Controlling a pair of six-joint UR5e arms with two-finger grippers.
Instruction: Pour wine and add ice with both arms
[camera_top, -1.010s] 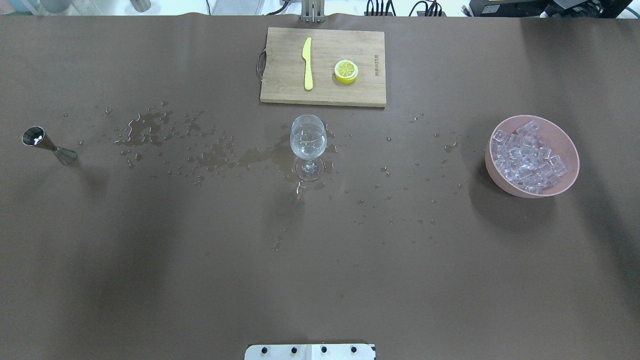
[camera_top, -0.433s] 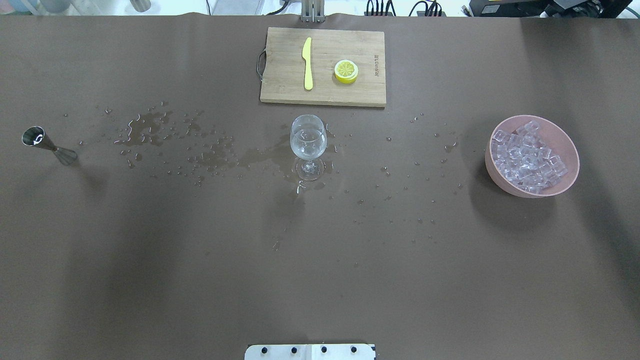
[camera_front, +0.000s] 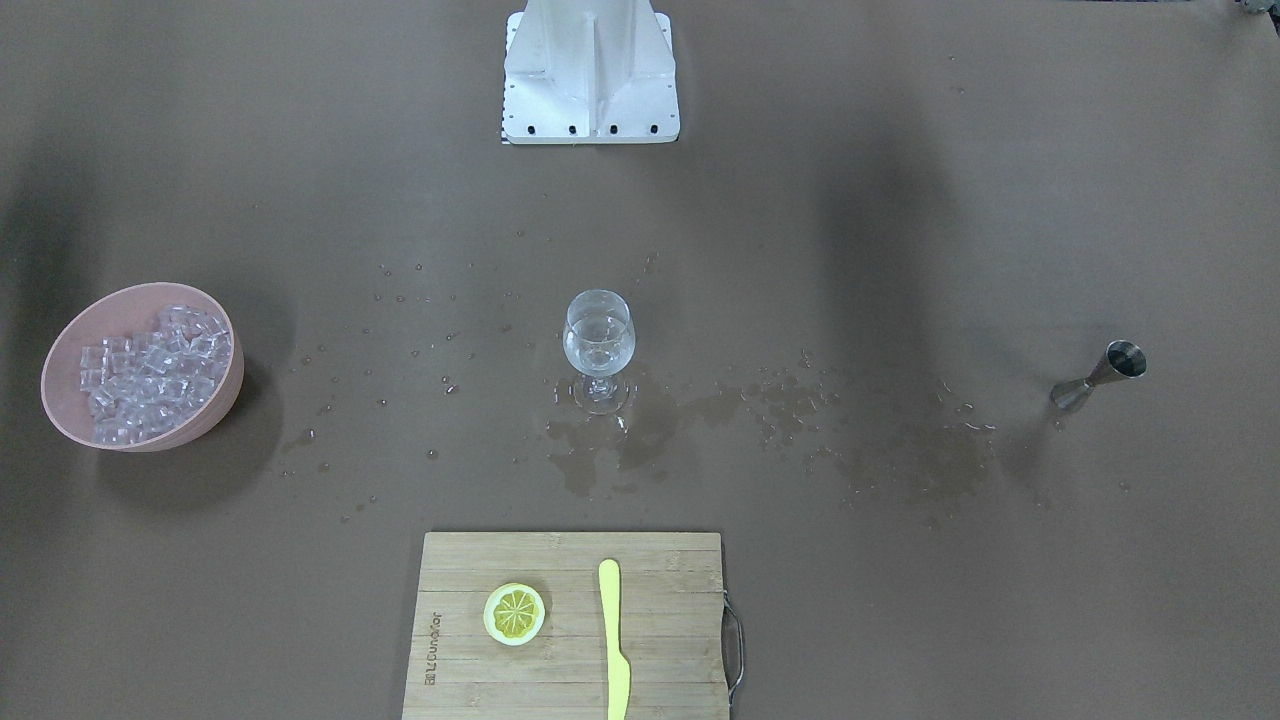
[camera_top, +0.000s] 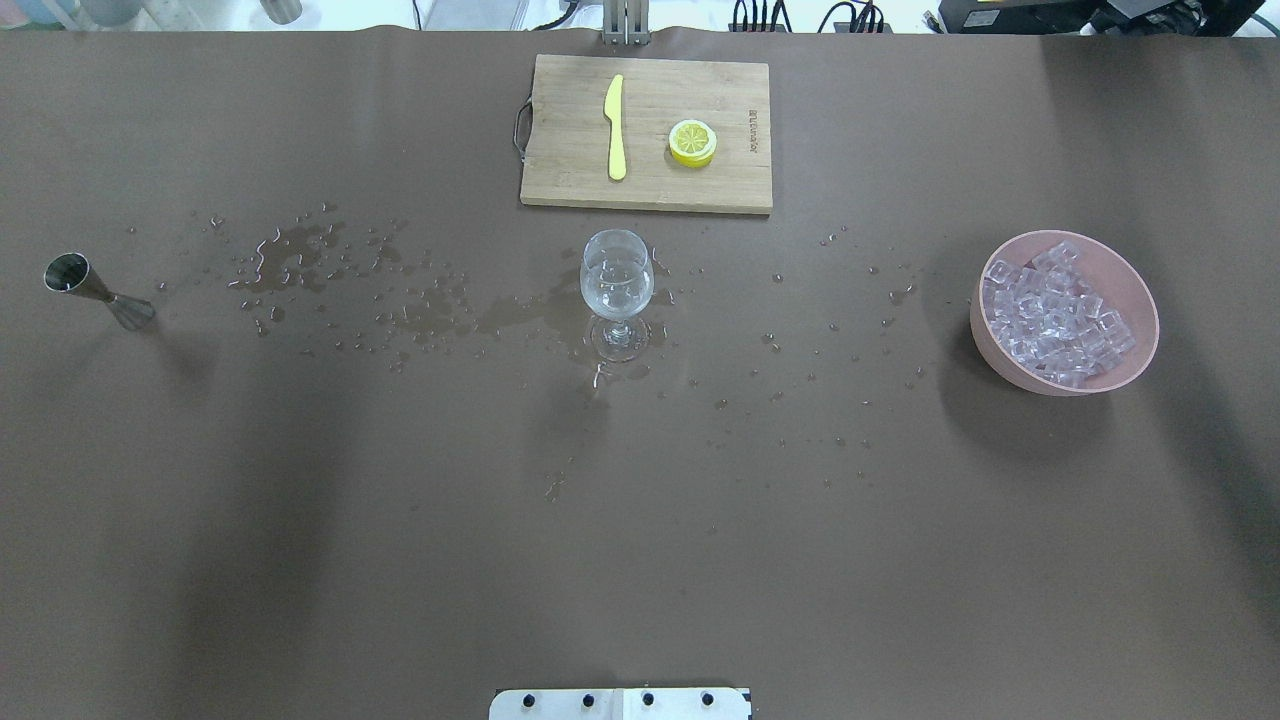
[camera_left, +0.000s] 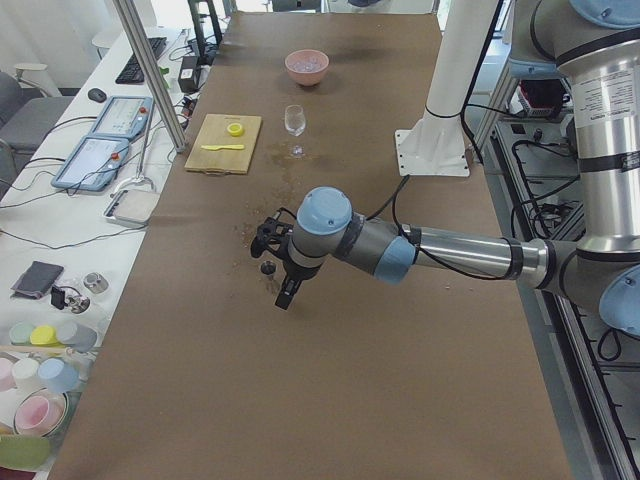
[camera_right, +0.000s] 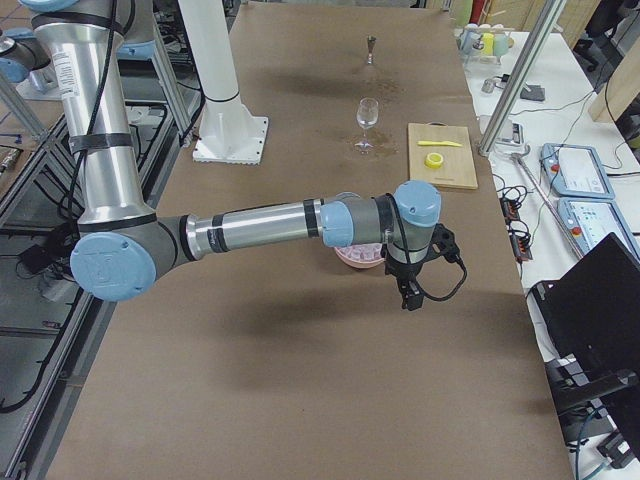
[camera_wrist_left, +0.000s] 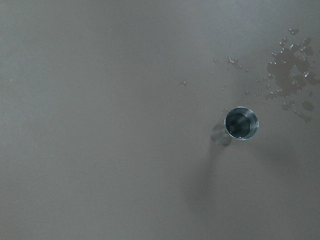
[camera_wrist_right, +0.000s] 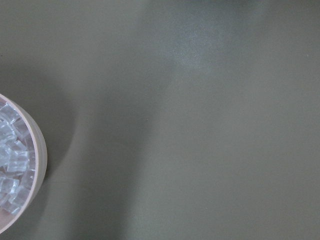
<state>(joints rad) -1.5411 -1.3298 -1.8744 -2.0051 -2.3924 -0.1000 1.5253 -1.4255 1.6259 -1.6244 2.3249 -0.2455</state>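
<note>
My left gripper is pointing straight down from high above the jigger (camera_front: 1125, 358), so it should move back, tilt level and grip the jigger's middle (camera_front: 1090, 382) from the side.
A wine glass (camera_top: 617, 285) stands upright mid-table with a little clear wine (camera_front: 598, 352) in its bowl. The ice (camera_top: 1055, 315) is a heap of clear cubes in a pink bowl (camera_top: 1010, 375) at the right. A steel jigger (camera_top: 92, 290) stands at the far left; the left wrist view looks straight down into the jigger (camera_wrist_left: 241, 123). My left gripper (camera_left: 283, 297) hangs above the table beside the jigger; I cannot tell whether it is open or shut. My right gripper (camera_right: 408, 296) hangs just past the bowl (camera_right: 352, 258); it is open. Neither gripper appears in the overhead view.
A wooden cutting board (camera_top: 560, 180) at the far edge carries a yellow knife (camera_top: 616, 128) and a lemon slice (camera_top: 692, 142). Droplets and puddles (camera_top: 300, 262) lie across the brown cloth around the glass. The foot of a white post (camera_front: 590, 70) stands at the near edge.
</note>
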